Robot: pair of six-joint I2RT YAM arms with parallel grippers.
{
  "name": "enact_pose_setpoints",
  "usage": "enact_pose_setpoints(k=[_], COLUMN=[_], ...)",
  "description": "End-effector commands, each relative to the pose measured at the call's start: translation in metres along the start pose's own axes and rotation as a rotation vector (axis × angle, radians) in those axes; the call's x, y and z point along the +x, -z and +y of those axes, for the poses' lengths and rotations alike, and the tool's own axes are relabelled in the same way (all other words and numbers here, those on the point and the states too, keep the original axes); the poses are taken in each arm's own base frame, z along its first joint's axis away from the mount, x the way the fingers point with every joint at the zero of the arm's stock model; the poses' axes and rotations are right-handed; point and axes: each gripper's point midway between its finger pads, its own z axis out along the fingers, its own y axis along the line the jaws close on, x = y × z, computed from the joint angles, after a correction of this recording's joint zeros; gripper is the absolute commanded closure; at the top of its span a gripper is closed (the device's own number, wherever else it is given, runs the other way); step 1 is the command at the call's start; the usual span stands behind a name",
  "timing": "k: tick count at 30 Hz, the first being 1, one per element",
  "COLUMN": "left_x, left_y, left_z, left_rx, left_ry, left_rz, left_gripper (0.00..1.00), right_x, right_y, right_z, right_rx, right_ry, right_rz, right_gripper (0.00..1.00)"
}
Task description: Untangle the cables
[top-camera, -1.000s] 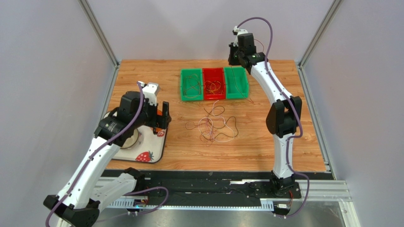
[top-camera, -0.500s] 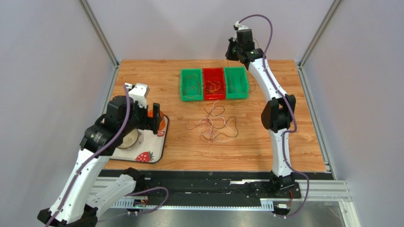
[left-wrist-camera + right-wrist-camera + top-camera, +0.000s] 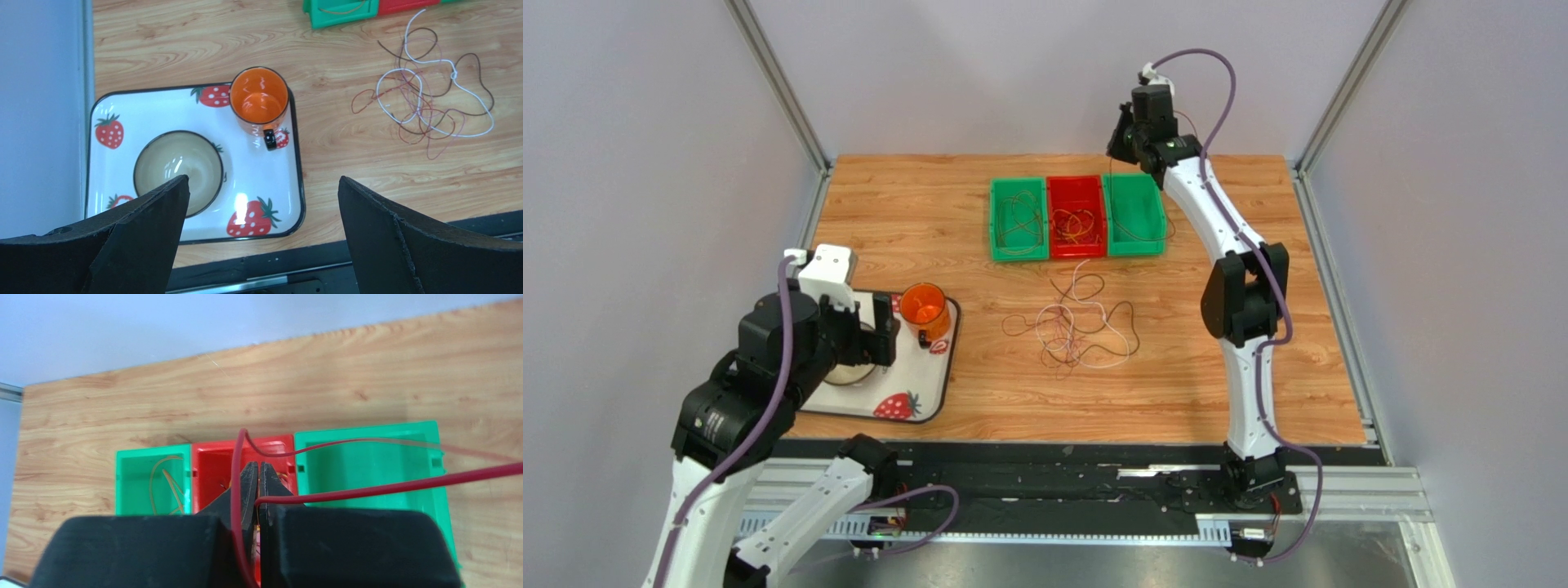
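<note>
The robot's right gripper is holding the red cable high above the red bin, so it should lower the cable inside the right green bin [image 3: 1136, 218] before it opens.
A tangle of thin cables [image 3: 1075, 321], dark red, brown and whitish, lies on the wood below the bins; it also shows in the left wrist view [image 3: 423, 98]. More cables lie in the left green bin [image 3: 1017, 221] and the red bin [image 3: 1076, 217]. My right gripper [image 3: 1133, 132] is raised high above the red bin, shut on a red cable [image 3: 393, 489] that loops from its closed jaws out to the right. My left gripper [image 3: 261, 245] is open and empty, high over the strawberry tray [image 3: 184, 110], far from the cables.
The tray [image 3: 913, 374] at the left holds an orange mug [image 3: 923, 306] and a beige bowl [image 3: 178, 165]. The three bins stand side by side at the back centre. Metal frame posts and grey walls bound the table. The black rail runs along the near edge.
My left arm has pulled back toward the near left and risen, uncovering the orange mug. My right gripper has moved a little with the red cable.
</note>
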Motion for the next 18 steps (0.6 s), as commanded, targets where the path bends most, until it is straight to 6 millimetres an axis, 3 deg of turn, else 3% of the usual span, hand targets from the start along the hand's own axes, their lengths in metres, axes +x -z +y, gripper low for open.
enact_pose_setpoints(k=[1, 5, 6, 9, 11, 15, 16, 18], left_x=[0.004, 0.007, 0.008, 0.009, 0.011, 0.016, 0.016, 0.020], left_y=[0.003, -0.006, -0.006, -0.008, -0.009, -0.014, -0.015, -0.016], left_z=[0.014, 0.014, 0.012, 0.012, 0.013, 0.011, 0.011, 0.016], left_rx=[-0.070, -0.076, -0.068, -0.062, -0.072, -0.064, -0.066, -0.092], left_ry=[0.007, 0.028, 0.035, 0.048, 0.055, 0.071, 0.071, 0.074], left_rz=[-0.020, -0.065, -0.077, -0.107, -0.112, -0.119, -0.125, -0.127], left_gripper=[0.01, 0.02, 0.02, 0.02, 0.02, 0.03, 0.03, 0.03], right_x=[-0.008, 0.020, 0.035, 0.045, 0.046, 0.044, 0.030, 0.028], right_y=[0.008, 0.008, 0.007, 0.012, 0.015, 0.021, 0.025, 0.025], right_z=[-0.002, -0.005, -0.009, -0.007, -0.005, 0.021, 0.032, 0.037], right_rx=[0.039, 0.037, 0.044, 0.026, 0.020, 0.005, -0.013, -0.009], right_ry=[-0.082, -0.117, -0.121, -0.146, -0.161, -0.138, -0.137, -0.153], right_rz=[-0.068, -0.012, 0.019, 0.043, 0.053, 0.070, 0.042, 0.037], right_gripper=[1.00, 1.00, 1.00, 1.00, 1.00, 1.00, 1.00, 1.00])
